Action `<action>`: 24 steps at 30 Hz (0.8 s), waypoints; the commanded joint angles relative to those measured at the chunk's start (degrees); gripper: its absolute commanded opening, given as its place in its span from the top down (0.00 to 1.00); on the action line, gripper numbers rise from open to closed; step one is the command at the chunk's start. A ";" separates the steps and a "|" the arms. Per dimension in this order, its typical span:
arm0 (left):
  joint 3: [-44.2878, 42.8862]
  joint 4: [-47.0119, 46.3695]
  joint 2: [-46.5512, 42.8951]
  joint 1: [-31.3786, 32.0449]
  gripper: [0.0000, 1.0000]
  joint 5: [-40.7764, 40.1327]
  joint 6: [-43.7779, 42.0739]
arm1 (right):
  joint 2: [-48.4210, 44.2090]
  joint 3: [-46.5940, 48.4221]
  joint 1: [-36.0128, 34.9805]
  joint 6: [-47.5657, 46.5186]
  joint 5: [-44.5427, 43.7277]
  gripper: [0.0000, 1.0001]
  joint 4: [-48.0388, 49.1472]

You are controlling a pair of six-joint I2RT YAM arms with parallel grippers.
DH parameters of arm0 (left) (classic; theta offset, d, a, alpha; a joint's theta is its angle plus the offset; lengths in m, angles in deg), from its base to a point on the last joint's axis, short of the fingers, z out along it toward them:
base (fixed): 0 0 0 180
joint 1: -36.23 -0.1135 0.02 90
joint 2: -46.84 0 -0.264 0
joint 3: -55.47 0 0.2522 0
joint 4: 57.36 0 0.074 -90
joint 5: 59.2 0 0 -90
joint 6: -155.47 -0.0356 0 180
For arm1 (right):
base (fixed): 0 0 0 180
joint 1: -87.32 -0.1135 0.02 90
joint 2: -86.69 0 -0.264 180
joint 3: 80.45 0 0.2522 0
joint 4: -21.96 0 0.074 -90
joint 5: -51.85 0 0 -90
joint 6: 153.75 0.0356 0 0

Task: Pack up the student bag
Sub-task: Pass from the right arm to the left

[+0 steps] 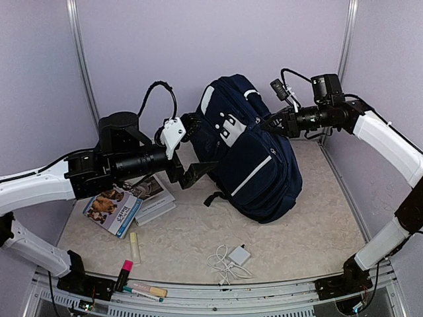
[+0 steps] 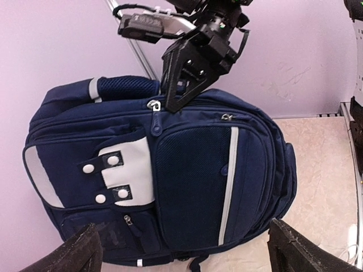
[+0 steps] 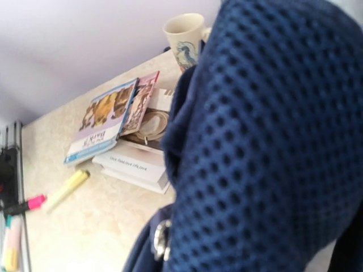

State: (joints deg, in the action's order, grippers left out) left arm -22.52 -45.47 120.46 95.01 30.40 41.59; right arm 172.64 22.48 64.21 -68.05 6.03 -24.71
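Next, my right gripper lays the student bag down level while my left gripper steadies the bag's raised end (image 1: 215, 96), because the bag stands tilted on its rounded end (image 1: 272, 202).
The student bag (image 1: 254, 155), dark navy with a white patch and a thin white stripe, is held up on end by my right gripper. In the left wrist view the student bag (image 2: 187, 170) takes up the middle of the frame. My left gripper (image 1: 197, 148) hovers open at its left side; its fingers (image 2: 85, 252) are still short of the bag, with nothing between them. My right gripper (image 1: 272, 125) is at the bag's upper right edge, shut on the fabric beside a zipper pull (image 2: 153, 105). Navy mesh (image 3: 272, 141) hides the right gripper's own fingers in its wrist view.
A stack of books (image 1: 122, 205) lies left of the bag, with a mug (image 3: 184, 34) behind it. A yellow highlighter (image 1: 134, 246), a pink highlighter (image 1: 124, 272) and pens (image 1: 149, 290) lie near the front edge. A white charger with cable (image 1: 234, 257) sits front centre.
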 commanded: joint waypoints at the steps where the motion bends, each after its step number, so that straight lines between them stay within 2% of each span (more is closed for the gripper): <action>1: -3.99 6.65 -1.19 -0.51 0.01 -4.29 -2.23 | -0.24 5.65 -1.34 -14.32 5.99 1.00 -3.43; 9: -13.28 18.00 3.18 -0.55 0.01 -4.84 -9.91 | 6.10 10.79 -10.31 -27.24 2.55 1.00 -20.74; 12: -15.84 20.78 5.53 -1.49 0.01 -4.41 -12.26 | 6.76 9.77 -12.94 -28.55 1.52 1.00 -20.70; 15: -17.97 26.11 8.64 -3.26 0.01 2.09 -13.42 | 6.31 8.17 -13.40 -28.49 2.64 1.00 -18.83; 19: -18.88 25.85 11.77 -5.36 0.01 2.75 -14.26 | 6.15 7.84 -14.49 -30.25 5.05 1.00 -19.07; 22: -21.18 27.93 13.81 -7.57 0.01 7.02 -13.60 | 5.29 7.54 -14.78 -30.86 6.76 1.00 -18.55; 24: -22.16 31.36 14.91 -7.81 0.07 10.20 -13.64 | 3.47 6.08 -14.77 -30.29 6.84 1.00 -16.07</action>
State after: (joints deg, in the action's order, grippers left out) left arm -42.63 -22.19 132.81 88.78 34.05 27.84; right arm 179.70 30.15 50.42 -96.35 6.38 -44.16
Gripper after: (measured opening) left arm 0.979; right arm 0.055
